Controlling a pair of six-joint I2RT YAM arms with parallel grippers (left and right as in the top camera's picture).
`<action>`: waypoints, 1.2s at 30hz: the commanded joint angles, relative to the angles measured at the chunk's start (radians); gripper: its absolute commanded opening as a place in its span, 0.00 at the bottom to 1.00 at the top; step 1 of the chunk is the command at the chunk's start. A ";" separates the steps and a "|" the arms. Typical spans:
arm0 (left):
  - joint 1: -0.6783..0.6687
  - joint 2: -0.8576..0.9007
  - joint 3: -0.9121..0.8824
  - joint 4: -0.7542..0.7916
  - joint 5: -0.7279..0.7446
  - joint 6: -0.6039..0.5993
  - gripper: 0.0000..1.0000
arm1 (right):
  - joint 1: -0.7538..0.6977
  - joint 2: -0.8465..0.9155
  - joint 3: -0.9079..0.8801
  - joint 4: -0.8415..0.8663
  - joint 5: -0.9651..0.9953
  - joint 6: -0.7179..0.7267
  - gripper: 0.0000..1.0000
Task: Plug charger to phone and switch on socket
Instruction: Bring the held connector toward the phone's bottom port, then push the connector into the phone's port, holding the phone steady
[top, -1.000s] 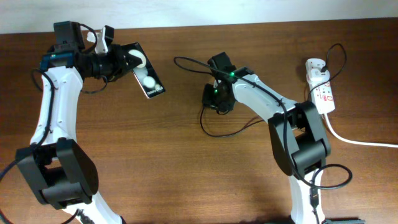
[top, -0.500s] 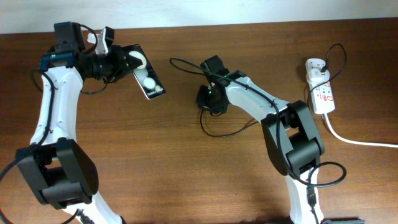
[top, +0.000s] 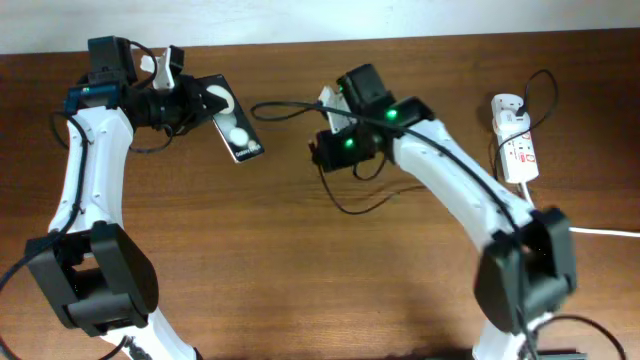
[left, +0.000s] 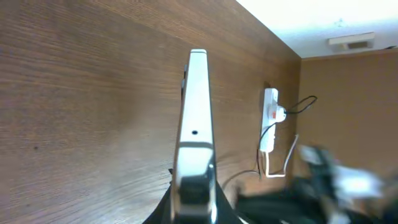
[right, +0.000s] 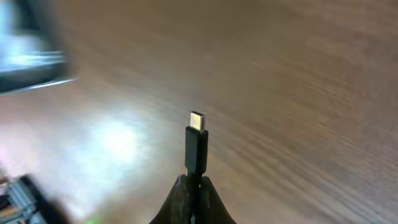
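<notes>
My right gripper has the charger plug (top: 312, 147) beside the phone, away from the phone's lettered end (top: 248, 154), so I should pull back and aim it straight into that end.
My left gripper (top: 205, 100) is shut on the phone (top: 232, 118), a black smartphone with two white reflections, held tilted above the table at the back left. In the left wrist view the phone (left: 194, 118) shows edge-on between the fingers (left: 194, 202). My right gripper (top: 325, 148) is shut on the charger plug (right: 196, 146), whose metal tip points up in the right wrist view. The thin black charger cable (top: 285, 105) runs towards the white adapter (top: 507, 108) on the white socket strip (top: 520, 150) at the far right. The plug is apart from the phone.
The socket's thick white cord (top: 580, 228) leaves to the right edge. The socket also shows in the left wrist view (left: 269, 121). A cable loop (top: 360, 205) lies on the table under my right arm. The table's back edge meets a white wall.
My right arm has lifted and swung left with the plug; the cable end now reaches closer to the phone. The left arm and phone have barely moved.
</notes>
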 joint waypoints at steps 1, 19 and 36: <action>-0.001 -0.020 0.009 0.001 -0.013 0.020 0.00 | -0.040 -0.122 0.002 -0.014 -0.116 -0.028 0.04; -0.113 -0.020 0.009 0.227 0.651 0.103 0.00 | -0.126 -0.649 -0.471 0.204 -0.397 0.139 0.04; -0.165 -0.020 0.010 0.355 0.655 -0.259 0.00 | 0.023 -0.520 -0.472 0.491 -0.370 0.363 0.04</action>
